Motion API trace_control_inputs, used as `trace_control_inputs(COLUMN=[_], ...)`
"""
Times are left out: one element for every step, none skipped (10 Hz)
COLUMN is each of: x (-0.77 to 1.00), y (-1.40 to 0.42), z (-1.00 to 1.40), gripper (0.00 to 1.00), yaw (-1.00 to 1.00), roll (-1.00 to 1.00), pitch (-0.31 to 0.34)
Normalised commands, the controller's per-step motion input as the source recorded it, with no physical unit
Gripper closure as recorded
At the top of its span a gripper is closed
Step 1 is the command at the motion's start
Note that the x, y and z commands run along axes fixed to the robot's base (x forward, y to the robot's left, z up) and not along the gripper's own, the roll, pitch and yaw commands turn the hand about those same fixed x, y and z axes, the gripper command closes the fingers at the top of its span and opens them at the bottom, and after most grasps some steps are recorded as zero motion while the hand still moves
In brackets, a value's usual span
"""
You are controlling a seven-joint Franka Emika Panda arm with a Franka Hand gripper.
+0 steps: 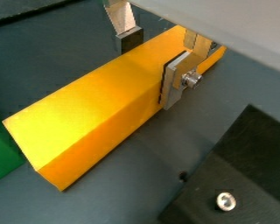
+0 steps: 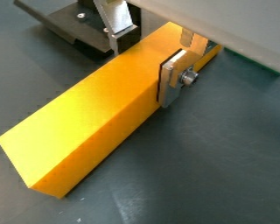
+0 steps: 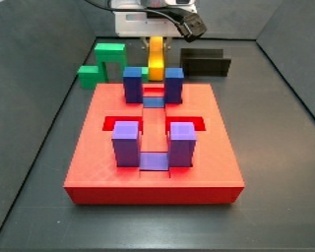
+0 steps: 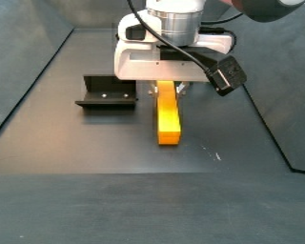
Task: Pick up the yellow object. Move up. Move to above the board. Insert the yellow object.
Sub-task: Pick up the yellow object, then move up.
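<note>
The purple and blue pairs of posts leave aligned gaps (image 3: 154,141), so the yellow object (image 3: 157,57) will go lengthwise down into both gaps when I put it in.
The yellow object (image 1: 95,109) is a long yellow-orange bar lying flat on the dark floor. It shows in both wrist views (image 2: 90,122) and in both side views (image 3: 157,54) (image 4: 168,116). My gripper (image 1: 150,72) (image 2: 143,72) is down over the middle of it, with one jaw on each long side. The near finger (image 1: 174,80) lies against the bar's side. The far finger (image 1: 125,31) lies against its other side. The gripper is closed. In a side view it (image 4: 168,88) lies under the white hand. The red board (image 3: 94,162) lies in front of the bar.
The dark fixture (image 4: 107,93) stands next to the bar, and it also shows in a wrist view (image 2: 73,22). Green blocks (image 3: 110,51) (image 3: 91,73) sit behind the board's left corner. Purple and blue posts (image 3: 126,143) stand on the board. Dark walls enclose the floor.
</note>
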Motion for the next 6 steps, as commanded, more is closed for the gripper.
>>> trace_control_inputs(x=[0.00,0.00,0.00,0.00,0.00,0.00], y=[0.00,0.00,0.00,0.00,0.00,0.00], z=[0.00,0.00,0.00,0.00,0.00,0.83], gripper=[1.00,1.00,1.00,1.00,1.00,1.00], yaw=[0.00,0.00,0.00,0.00,0.00,0.00], roll=[0.00,0.00,0.00,0.00,0.00,0.00], pitch=[0.000,0.000,0.000,0.000,0.000,0.000])
